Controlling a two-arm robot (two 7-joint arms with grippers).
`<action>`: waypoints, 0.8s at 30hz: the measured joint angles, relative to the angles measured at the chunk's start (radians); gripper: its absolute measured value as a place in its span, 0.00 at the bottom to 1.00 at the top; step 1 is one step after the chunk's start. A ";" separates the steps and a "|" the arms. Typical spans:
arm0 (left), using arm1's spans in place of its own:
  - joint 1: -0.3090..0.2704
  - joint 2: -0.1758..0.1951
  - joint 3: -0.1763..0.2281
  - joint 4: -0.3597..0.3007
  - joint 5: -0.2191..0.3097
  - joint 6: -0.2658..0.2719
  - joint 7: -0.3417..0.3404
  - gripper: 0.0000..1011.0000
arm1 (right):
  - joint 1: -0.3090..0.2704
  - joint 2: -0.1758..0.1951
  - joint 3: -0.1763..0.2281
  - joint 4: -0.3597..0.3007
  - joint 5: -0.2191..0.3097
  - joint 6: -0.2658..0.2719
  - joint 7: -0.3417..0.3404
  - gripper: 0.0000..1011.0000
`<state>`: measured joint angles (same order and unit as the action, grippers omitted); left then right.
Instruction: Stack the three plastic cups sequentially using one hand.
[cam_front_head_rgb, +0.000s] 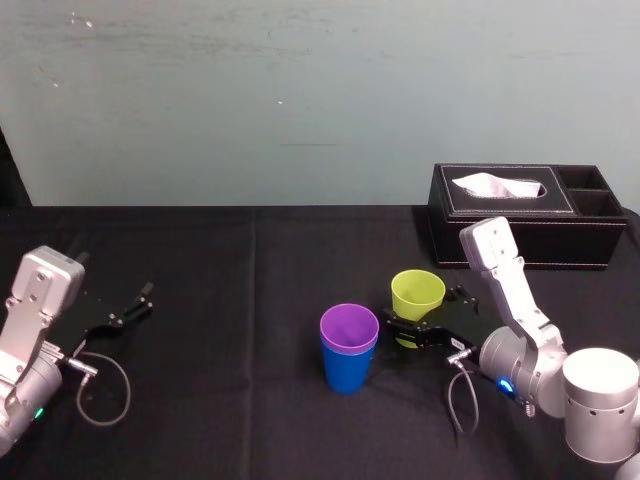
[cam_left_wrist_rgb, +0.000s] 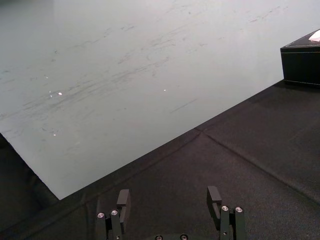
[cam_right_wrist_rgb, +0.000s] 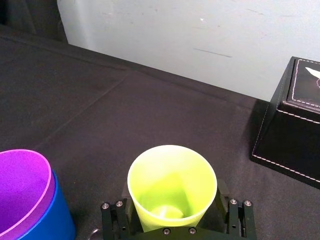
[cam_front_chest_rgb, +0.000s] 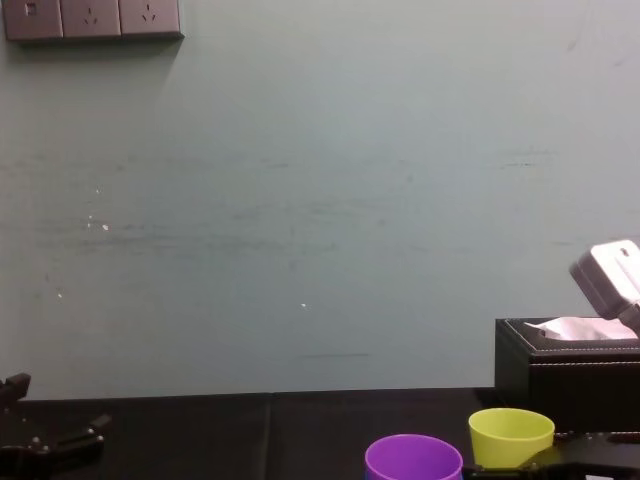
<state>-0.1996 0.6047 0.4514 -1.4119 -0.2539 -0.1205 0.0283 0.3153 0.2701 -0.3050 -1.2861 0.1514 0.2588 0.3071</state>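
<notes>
The yellow-green cup will go down almost to its rim when I nest it, because only a narrow part of the purple cup sits above the blue cup.
The purple cup is nested inside the blue cup near the middle of the black table, and the pair stands upright. Just to their right the yellow-green cup stands upright on its own. My right gripper is open, with one finger on each side of this cup's lower half. In the right wrist view the yellow-green cup sits between the fingers, with the purple cup and the blue cup close beside it. My left gripper rests open and empty at the table's left.
A black tissue box with a white tissue stands at the back right, just behind the right arm. A loose grey cable loops on the table by the left arm. A pale wall rises behind the table.
</notes>
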 joint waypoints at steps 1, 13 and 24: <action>0.000 0.000 0.000 0.000 0.000 0.000 0.000 0.99 | -0.001 0.001 0.000 -0.001 -0.001 0.000 0.000 0.99; 0.000 0.000 0.000 0.000 0.000 0.000 0.000 0.99 | -0.005 0.002 0.002 -0.006 -0.003 0.004 -0.005 0.99; 0.000 0.000 0.000 0.000 0.000 0.000 0.000 0.99 | -0.005 0.002 0.001 -0.006 -0.003 0.004 -0.005 0.84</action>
<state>-0.1995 0.6047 0.4513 -1.4120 -0.2539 -0.1205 0.0283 0.3107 0.2726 -0.3037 -1.2919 0.1482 0.2627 0.3022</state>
